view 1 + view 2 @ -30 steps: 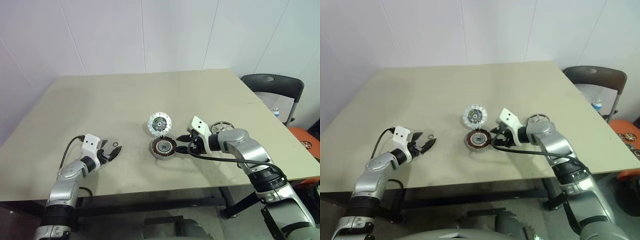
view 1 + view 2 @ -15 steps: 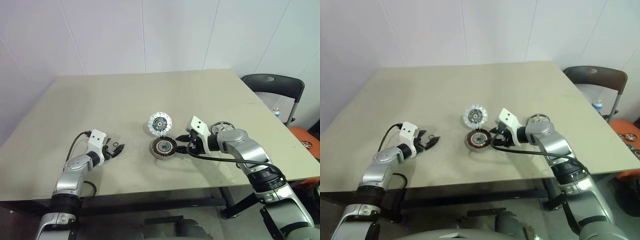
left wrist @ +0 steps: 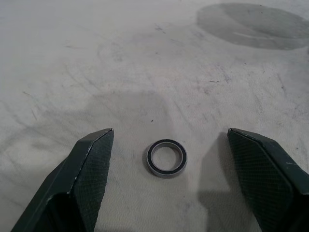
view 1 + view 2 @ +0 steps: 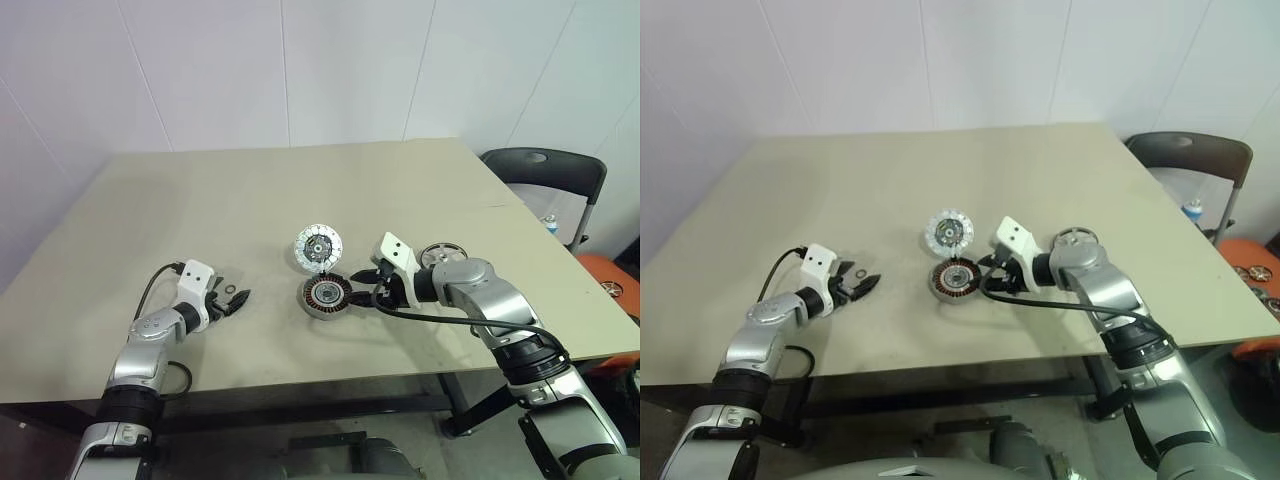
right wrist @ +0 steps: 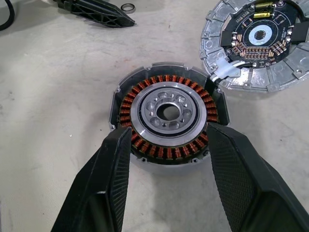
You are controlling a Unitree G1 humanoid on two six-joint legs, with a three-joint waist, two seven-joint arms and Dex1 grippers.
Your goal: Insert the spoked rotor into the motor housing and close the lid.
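The motor housing's silver middle part has a round centre [image 4: 327, 292] that faces up. The small ring [image 4: 230, 289] should settle inside that centre when I lower the ring there.
The motor housing [image 4: 325, 296] lies mid-table, its coppery windings and silver hub facing up. Its lid [image 4: 318, 246] stands open behind it, segmented face showing. My right gripper [image 5: 169, 136] is part open above the table by the housing [image 5: 166, 118], its fingers not gripping the rim. The spoked rotor [image 4: 442, 254] lies flat on the table behind my right forearm. To the left, my left gripper [image 3: 170, 134] stands open just above the table. A small dark ring [image 3: 167, 157] lies on the table between its fingers, apart from both.
The table's front edge [image 4: 330, 380] runs close below both arms. A dark chair [image 4: 545, 165] stands off the table's far right corner. An orange object [image 4: 612, 282] sits beyond the right edge. The small ring [image 4: 231, 291] lies well left of the housing.
My left forearm has stretched out slightly toward the small ring, and the gripper has moved right and a little toward the back, to the ring. The right arm, housing and lid have not moved.
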